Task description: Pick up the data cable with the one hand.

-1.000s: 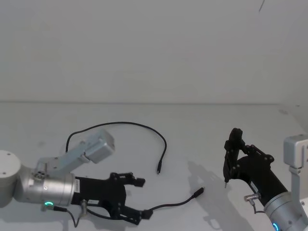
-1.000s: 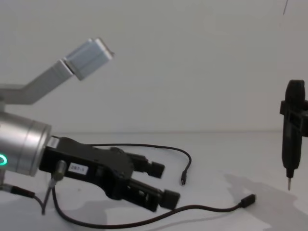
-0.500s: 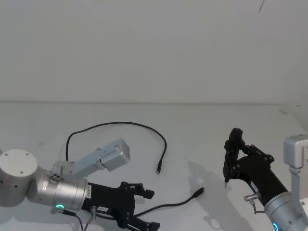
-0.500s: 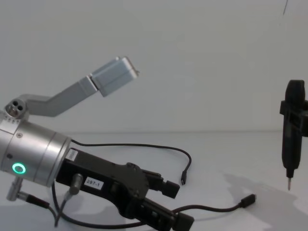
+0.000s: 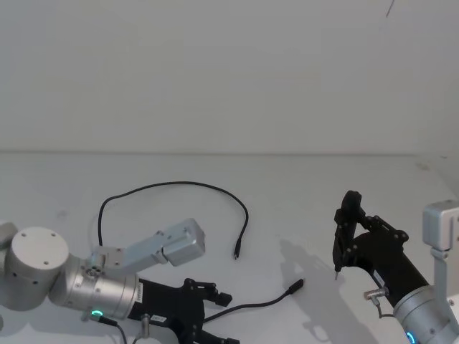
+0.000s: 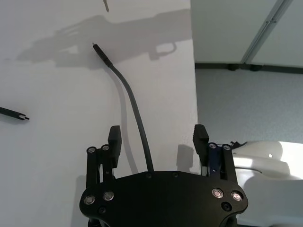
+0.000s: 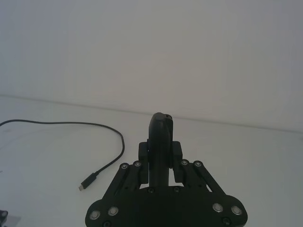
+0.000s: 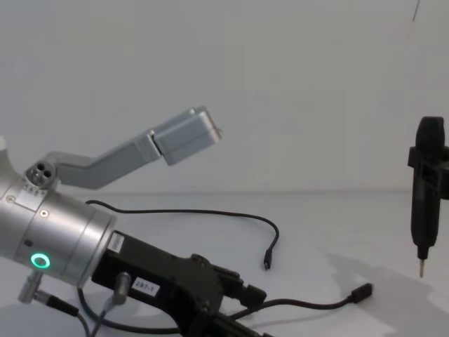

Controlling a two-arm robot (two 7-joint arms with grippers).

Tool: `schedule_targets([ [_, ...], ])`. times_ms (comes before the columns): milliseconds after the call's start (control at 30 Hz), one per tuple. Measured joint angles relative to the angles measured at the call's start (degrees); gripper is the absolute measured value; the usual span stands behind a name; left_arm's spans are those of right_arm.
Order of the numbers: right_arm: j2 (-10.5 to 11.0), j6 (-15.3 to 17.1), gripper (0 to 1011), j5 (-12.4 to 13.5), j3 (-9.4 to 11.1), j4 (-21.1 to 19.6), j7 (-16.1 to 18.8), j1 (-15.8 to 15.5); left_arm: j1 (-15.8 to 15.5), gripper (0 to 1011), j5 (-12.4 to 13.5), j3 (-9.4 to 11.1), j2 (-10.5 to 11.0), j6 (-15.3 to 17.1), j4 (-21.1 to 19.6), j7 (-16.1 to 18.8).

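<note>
The data cable rises in an arch clear of its shadow (image 6: 124, 116), so its near plug (image 8: 361, 293) will stick out forward and sag only slightly when the robot lifts the cable.
The data cable (image 5: 179, 184) is a thin black cord arcing across the white table, with one plug (image 5: 235, 253) at mid-table and the other plug (image 5: 296, 286) nearer me. My left gripper (image 5: 215, 320), blocky and black on a silver wrist, is low at the table's near edge and open. In the left wrist view the cable (image 6: 135, 111) runs between the left gripper's (image 6: 157, 137) spread fingers without touching them. In the chest view the left gripper (image 8: 242, 312) lies over the cable's near run (image 8: 309, 303). My right gripper (image 5: 344, 233), holding a slim black screwdriver with a thin metal tip, hangs parked at the right, shut.
A grey robot wire with a silver plug (image 8: 119, 284) hangs at my left wrist, and another silver plug (image 5: 371, 294) at the right wrist. The table's edge (image 6: 194, 85) drops to grey floor beside the left gripper. A plain white wall stands behind.
My left arm has moved nearer to me and rightward, sinking low, so its open fingers now straddle the cable's near run. The cable and the right arm have not moved.
</note>
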Motion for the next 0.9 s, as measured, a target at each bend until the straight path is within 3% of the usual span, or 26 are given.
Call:
schedule_targets([
  [200, 0.0, 0.0, 279, 0.0, 0.0, 0.0, 0.0, 0.0, -0.33, 798, 0.92, 1.03, -0.24, -0.27, 0.34, 0.69],
  [533, 0.0, 0.0, 279, 0.0, 0.0, 0.0, 0.0, 0.0, -0.57, 464, 1.71, 1.9, -0.37, -0.49, 0.51, 2.27],
  [600, 0.0, 0.0, 279, 0.0, 0.0, 0.0, 0.0, 0.0, -0.62, 443, 1.84, 2.02, -0.35, -0.49, 0.51, 2.47],
  [667, 0.0, 0.0, 279, 0.0, 0.0, 0.0, 0.0, 0.0, -0.74, 328, 2.04, 2.26, -0.29, -0.49, 0.47, 2.71],
  [900, 0.0, 0.0, 279, 0.0, 0.0, 0.0, 0.0, 0.0, -0.89, 242, 2.7, 2.78, 0.3, -0.07, -0.24, 4.0],
])
